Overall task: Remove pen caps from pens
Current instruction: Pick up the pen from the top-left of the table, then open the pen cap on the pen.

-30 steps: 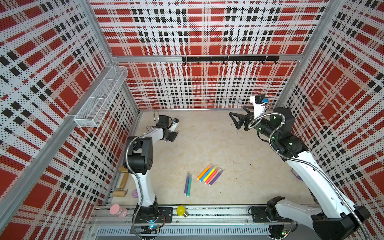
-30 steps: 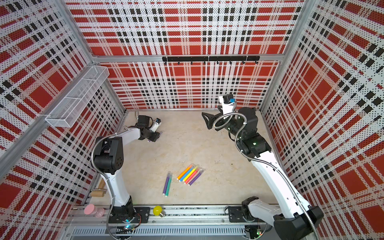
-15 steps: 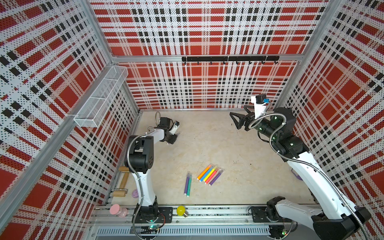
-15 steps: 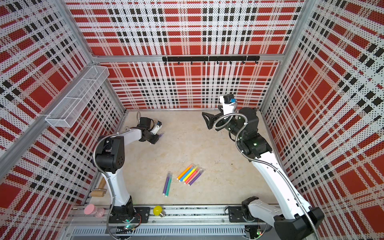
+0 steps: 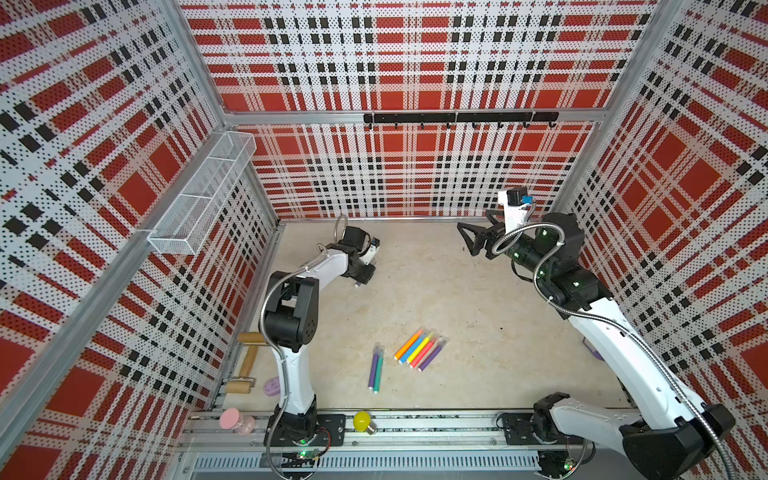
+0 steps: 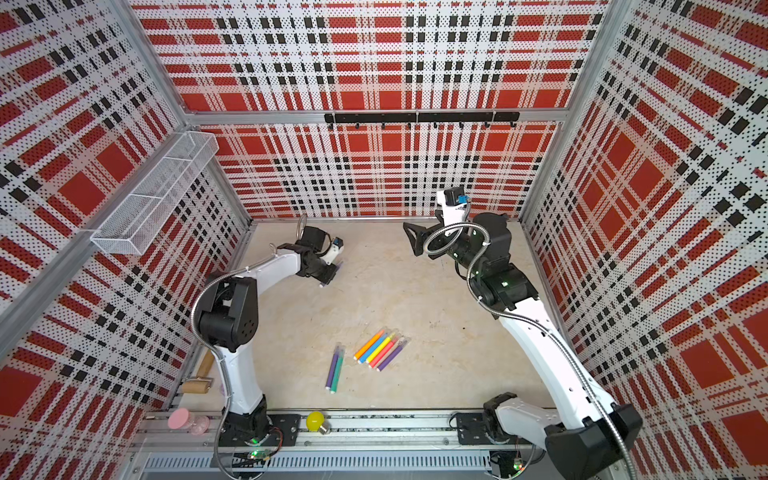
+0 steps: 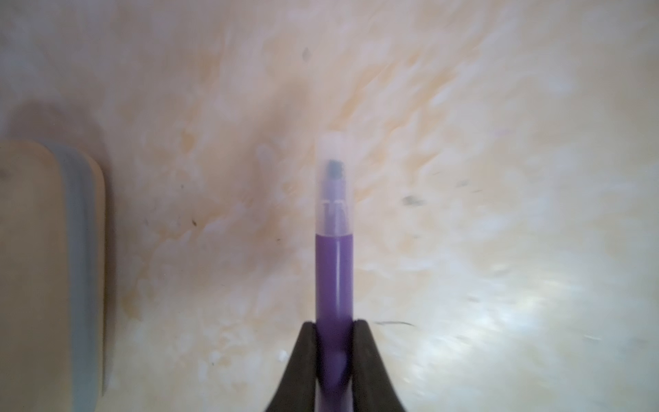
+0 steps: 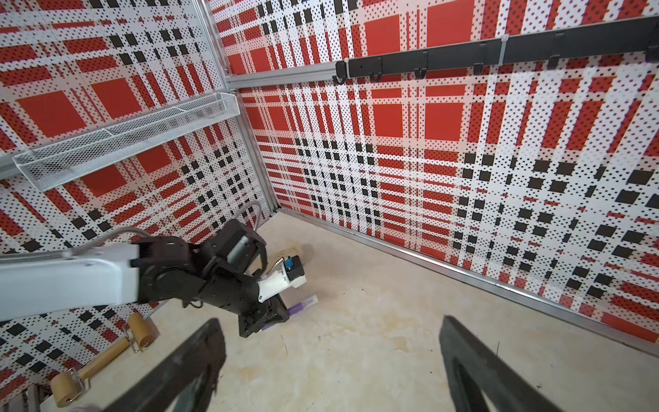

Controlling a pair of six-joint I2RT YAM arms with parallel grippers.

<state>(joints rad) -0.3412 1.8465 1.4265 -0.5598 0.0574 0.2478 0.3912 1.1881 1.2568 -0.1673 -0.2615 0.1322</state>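
My left gripper is holding only the purple pen's body (image 7: 334, 278), so it should lift the pen toward my right gripper. My right gripper should then pull off the see-through cap (image 7: 334, 185).
My left gripper (image 7: 334, 342) is shut on the barrel of a purple pen (image 7: 334, 278) at the far left of the table. The pen's pale see-through cap (image 7: 334, 185) is on its tip, beyond the fingers. In a top view the left gripper (image 5: 363, 272) sits low over the table. The right wrist view shows that purple pen (image 8: 303, 305) sticking out of it. My right gripper (image 5: 473, 245) hangs open and empty at the far right, above the table. Several capped pens (image 5: 419, 349) lie side by side near the front. A purple and a teal pen (image 5: 376, 370) lie beside them.
A wooden roller (image 5: 248, 361) and a lilac ring (image 5: 271, 385) lie along the left wall. A yellow bulb (image 5: 362, 421) and a pink jar (image 5: 230, 417) rest on the front rail. A wire basket (image 5: 199, 199) hangs on the left wall, and a hook rail (image 5: 457, 117) on the back wall.
My left gripper has closed on the purple pen and shifted slightly to the right. The right arm has moved slightly to the left.
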